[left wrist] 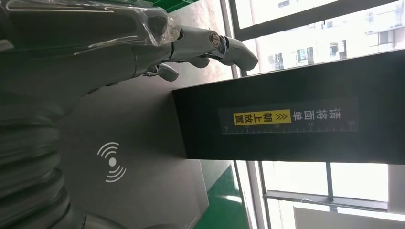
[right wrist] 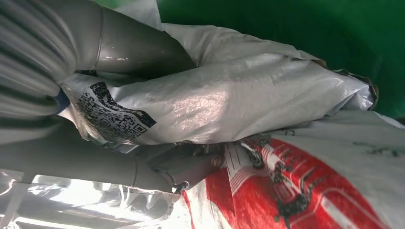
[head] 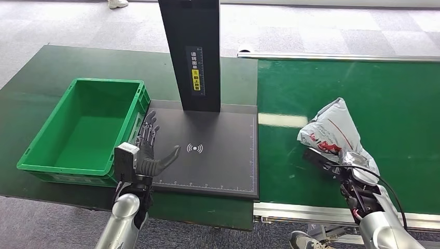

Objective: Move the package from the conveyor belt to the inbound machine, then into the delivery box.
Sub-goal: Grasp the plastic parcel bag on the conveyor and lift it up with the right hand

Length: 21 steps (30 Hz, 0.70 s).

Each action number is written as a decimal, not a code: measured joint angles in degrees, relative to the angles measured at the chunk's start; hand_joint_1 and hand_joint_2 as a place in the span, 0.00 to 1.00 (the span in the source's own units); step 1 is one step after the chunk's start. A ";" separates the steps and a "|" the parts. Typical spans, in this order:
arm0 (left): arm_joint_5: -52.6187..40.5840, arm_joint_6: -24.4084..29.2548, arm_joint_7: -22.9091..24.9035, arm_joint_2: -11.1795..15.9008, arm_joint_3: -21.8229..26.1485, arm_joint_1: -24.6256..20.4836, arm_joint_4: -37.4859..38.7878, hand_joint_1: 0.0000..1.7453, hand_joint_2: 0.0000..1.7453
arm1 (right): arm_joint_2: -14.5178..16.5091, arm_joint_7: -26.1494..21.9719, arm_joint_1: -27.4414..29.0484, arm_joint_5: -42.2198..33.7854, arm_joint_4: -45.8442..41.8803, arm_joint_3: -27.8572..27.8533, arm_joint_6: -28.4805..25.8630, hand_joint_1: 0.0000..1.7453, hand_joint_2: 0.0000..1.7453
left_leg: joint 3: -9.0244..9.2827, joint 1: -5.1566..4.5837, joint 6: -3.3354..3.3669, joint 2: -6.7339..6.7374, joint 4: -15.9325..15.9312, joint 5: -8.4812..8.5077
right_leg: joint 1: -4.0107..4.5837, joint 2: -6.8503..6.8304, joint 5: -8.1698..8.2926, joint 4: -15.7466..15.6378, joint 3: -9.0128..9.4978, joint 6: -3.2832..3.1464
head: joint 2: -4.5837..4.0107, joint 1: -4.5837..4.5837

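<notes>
The package's plastic is wrinkled and has a flat far corner. The package will bunch up in my grip and sag when I lift it.
A grey plastic package with red print lies on the green conveyor belt at the right. My right hand grips its near end; up close the thumb and fingers clamp the crumpled bag by its QR label. The inbound machine's dark scan plate with a white wave mark lies in the middle, below a black post. My left hand hovers open over the plate's left edge, fingers spread. The green delivery box stands empty at the left.
The black post carries a yellow label and rises from the back of the plate. A metal rail edges the belt's near side. A dark green table holds box and machine. A person's shoe is on the carpet beyond.
</notes>
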 joint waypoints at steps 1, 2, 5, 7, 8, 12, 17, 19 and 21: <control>-0.03 -0.01 0.06 -0.02 0.00 0.06 -0.01 0.00 1.00 | 0.06 -0.43 0.09 -0.26 -0.02 -0.08 -0.52 1.00 1.00 | -0.01 0.00 0.00 0.00 0.00 0.00 | 0.00 -0.01 0.00 0.00 0.00 0.00 | 0.00 0.00; -0.07 -0.01 0.11 -0.05 0.00 0.13 -0.01 0.00 1.00 | 0.16 -0.94 0.21 -0.61 -0.06 -0.21 -1.08 1.00 1.00 | -0.01 0.00 0.00 -0.01 0.00 0.00 | 0.00 -0.02 0.00 0.00 0.00 0.00 | 0.00 -0.01; -0.24 -0.02 0.20 -0.22 0.00 0.38 -0.03 0.00 1.00 | 0.70 -2.93 0.71 -1.91 -0.54 -0.81 -2.58 1.00 1.00 | -0.03 0.00 0.00 -0.01 -0.01 0.00 | 0.00 -0.02 0.00 0.00 0.00 0.00 | 0.00 -0.01; -0.44 -0.01 0.27 -0.37 0.01 0.58 -0.13 0.00 1.00 | 1.37 -5.35 1.31 -3.29 -1.45 -1.35 -4.31 1.00 1.00 | -0.04 0.00 0.00 0.01 -0.01 0.00 | 0.00 0.00 0.00 0.00 0.00 0.00 | 0.00 0.00; -0.57 0.01 0.31 -0.44 0.01 0.75 -0.28 0.00 1.00 | 1.86 -7.24 1.72 -4.58 -2.24 -1.74 -5.50 1.00 1.00 | -0.05 0.00 0.00 0.03 -0.01 0.00 | 0.00 0.01 0.00 0.01 -0.01 0.00 | 0.00 0.00; -0.85 0.32 0.33 -0.61 0.05 1.81 -1.51 0.00 1.00 | 4.90 -19.26 4.07 -17.48 -8.97 -4.77 -9.64 1.00 1.00 | -0.05 0.03 0.00 0.07 -0.02 0.00 | 0.02 0.07 0.01 0.01 -0.04 -0.01 | 0.00 0.00; -0.58 1.67 -1.38 -0.82 0.07 2.55 -2.28 0.00 1.00 | 10.94 -35.72 8.68 -39.84 -24.32 -8.00 -14.35 1.00 1.00 | -0.08 0.07 -0.02 0.03 -0.03 0.01 | 0.07 0.05 -0.02 0.03 -0.10 -0.03 | 0.00 -0.02; 0.46 3.61 -4.16 -0.94 0.07 2.58 -2.58 0.00 1.00 | 13.26 -40.16 10.24 -41.63 -30.52 -7.93 -21.56 1.00 1.00 | -0.10 0.07 -0.02 0.03 -0.03 0.01 | 0.07 0.04 -0.03 0.03 -0.10 -0.03 | 0.00 -0.01; 2.29 5.68 -6.74 -1.04 0.08 2.56 -3.78 0.00 1.00 | 15.33 -43.08 11.59 -41.67 -36.70 -7.40 -29.02 1.00 1.00 | -0.11 0.06 -0.02 0.03 -0.03 0.00 | 0.07 0.05 -0.04 0.03 -0.10 -0.03 | 0.00 0.00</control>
